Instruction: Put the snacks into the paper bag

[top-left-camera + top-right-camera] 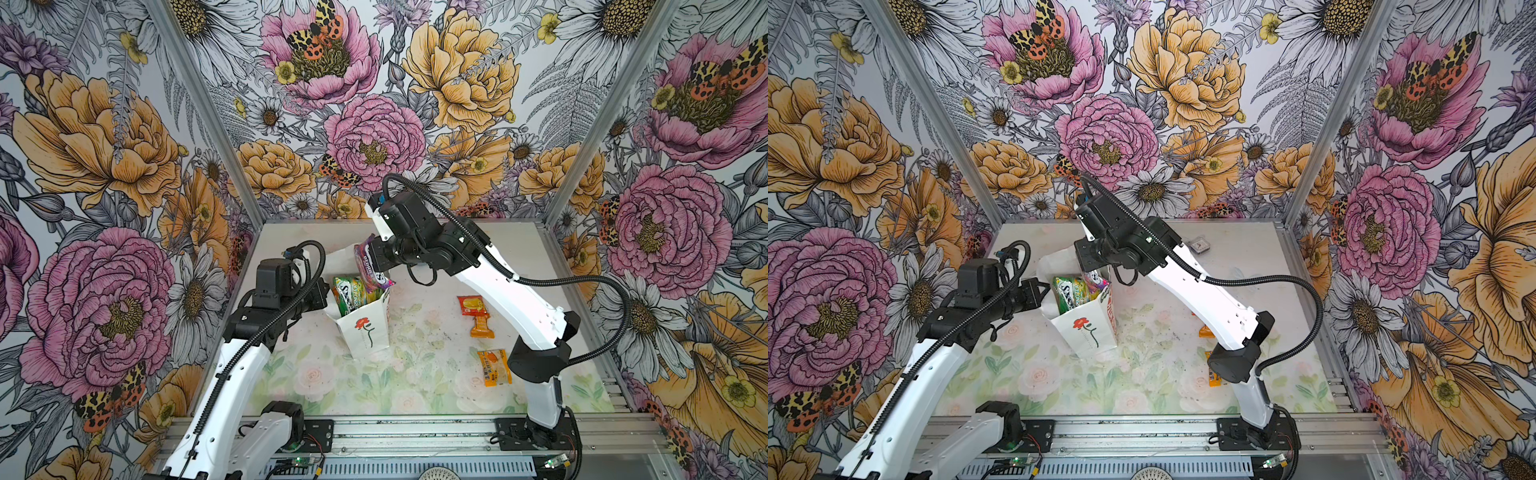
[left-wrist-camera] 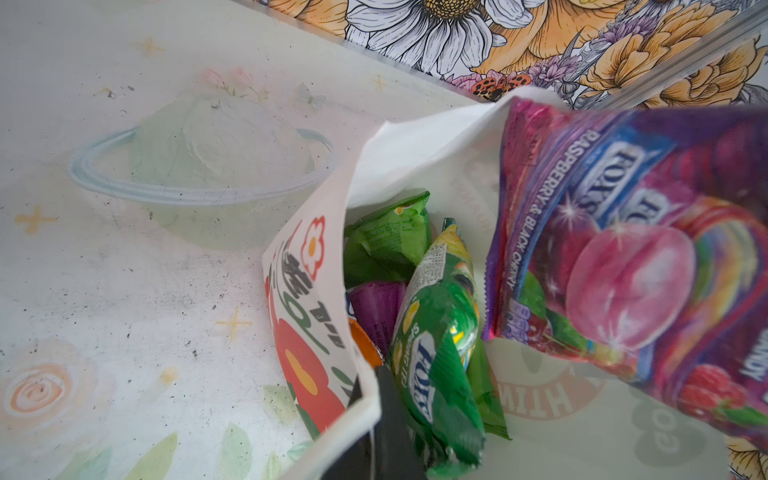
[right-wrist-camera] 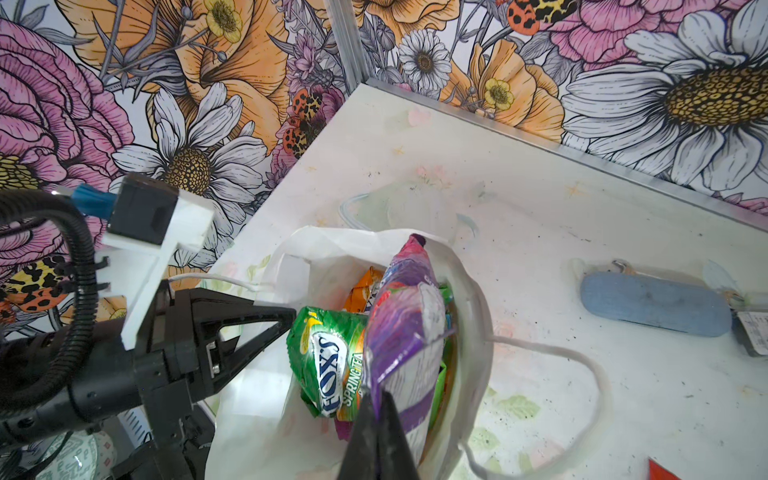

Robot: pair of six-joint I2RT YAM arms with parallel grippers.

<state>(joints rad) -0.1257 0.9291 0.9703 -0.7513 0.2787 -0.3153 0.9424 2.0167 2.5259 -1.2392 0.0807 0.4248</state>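
Note:
The purple packet (image 1: 371, 264) hangs by its top edge in the bag's opening, so I keep lowering it with my right gripper until it rests on the green packet (image 1: 352, 293).
The white paper bag (image 1: 365, 332) (image 1: 1086, 332) with the red rose stands upright mid-table, mouth open. My left gripper (image 1: 328, 297) (image 2: 374, 388) is shut on its rim (image 2: 361, 411). My right gripper (image 1: 376, 266) (image 3: 384, 401) is shut on the top edge of a purple FOX'S packet (image 1: 368, 268) (image 2: 623, 270) (image 3: 407, 332), which hangs partly inside the bag's mouth. A green FOX'S packet (image 1: 353, 293) (image 2: 436, 345) (image 3: 324, 361) sticks up inside, above green, purple and orange snacks. Three snacks lie on the table to the right: a red-yellow one (image 1: 471, 305), a small orange one (image 1: 482, 326) and an orange one (image 1: 494, 368).
A grey-blue oblong case (image 3: 656, 307) and a small dark tag (image 1: 1198, 246) lie near the back wall on the right. A white cord handle (image 3: 582, 361) of the bag loops out over the table. Flowered walls close in the left, back and right sides.

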